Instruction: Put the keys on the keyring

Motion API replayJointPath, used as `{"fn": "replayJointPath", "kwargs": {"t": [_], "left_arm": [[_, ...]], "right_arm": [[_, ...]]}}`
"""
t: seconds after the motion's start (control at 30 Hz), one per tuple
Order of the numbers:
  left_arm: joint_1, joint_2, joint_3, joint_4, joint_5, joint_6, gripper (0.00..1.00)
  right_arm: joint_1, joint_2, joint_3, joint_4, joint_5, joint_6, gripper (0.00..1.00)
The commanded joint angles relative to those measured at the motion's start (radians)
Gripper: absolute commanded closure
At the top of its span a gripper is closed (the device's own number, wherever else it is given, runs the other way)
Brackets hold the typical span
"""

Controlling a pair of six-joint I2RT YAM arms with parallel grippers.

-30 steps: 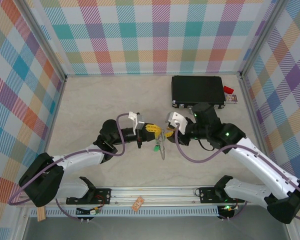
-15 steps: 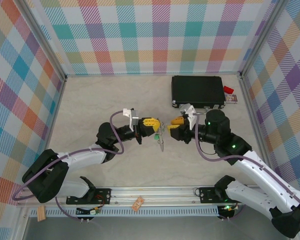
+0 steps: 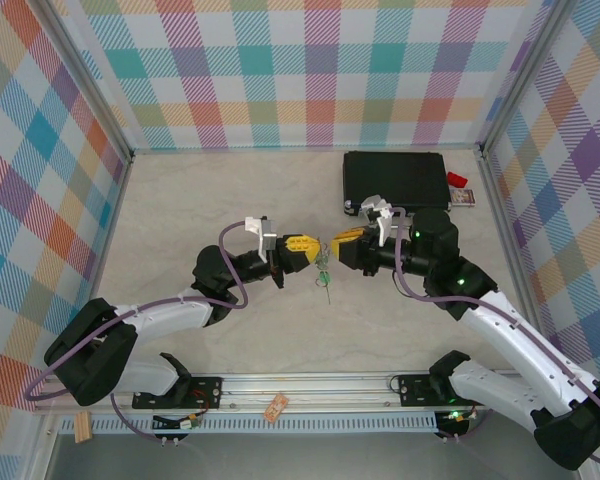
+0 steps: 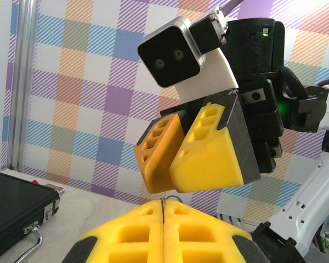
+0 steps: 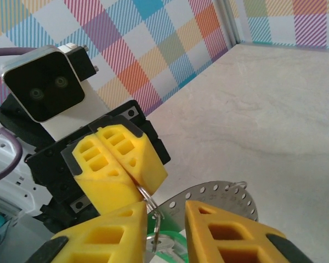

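My right gripper has one finger close to the wire loop [image 5: 156,226] that hangs there. It should move back, open wider and line up its middle with the loop [image 5: 148,198] before it closes.
My left gripper [image 3: 315,250] hangs above the middle of the table, shut on a small wire loop [image 5: 145,193]. In the left wrist view that gripper [image 4: 164,204] has its pads pressed together with the wire tip poking out. The loop runs through the keyring [image 5: 219,194], a flat grey perforated band hanging under it. The keys [image 5: 174,224] with green heads dangle there too, seen as a green speck [image 3: 323,272] from above. My right gripper [image 3: 332,243] faces the left one, almost touching. It [image 5: 167,211] is open, one finger on each side of the loop and the band.
A black case [image 3: 395,182] lies at the back right, also visible low at the left [image 4: 16,203]. A small red item [image 3: 457,181] sits beside it near the right wall. Checked walls close in the table on three sides.
The right gripper drew back to the right, then came in again toward the left gripper. The hanging ring and keys now sit higher and closer under the left fingers.
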Motion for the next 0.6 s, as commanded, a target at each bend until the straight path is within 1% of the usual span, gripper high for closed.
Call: {"fn": "replayJointPath", "kwargs": {"t": [0.0,0.07,0.1,0.33,0.4,0.57], "left_arm": [[-0.006,-0.019,0.009,0.076,-0.005,0.002,1.00],[-0.006,-0.018,0.011,0.076,-0.003,0.002,1.00],[-0.007,-0.020,0.011,0.076,-0.004,0.001,1.00],[-0.007,-0.032,0.011,0.076,-0.004,-0.002,1.00],[-0.006,-0.036,0.011,0.076,-0.004,-0.002,1.00],[-0.008,-0.040,0.014,0.076,0.006,-0.009,1.00]], "right_arm": [[-0.005,-0.001,0.019,0.027,-0.052,0.013,0.78],[-0.005,0.006,0.023,0.014,-0.065,0.006,0.81],[-0.005,0.011,0.026,0.004,-0.072,0.003,0.85],[-0.006,0.016,0.026,-0.026,-0.060,-0.016,0.91],[-0.006,0.018,0.025,-0.031,-0.062,-0.020,0.95],[-0.006,0.025,0.021,-0.037,-0.069,-0.021,0.96]]}}
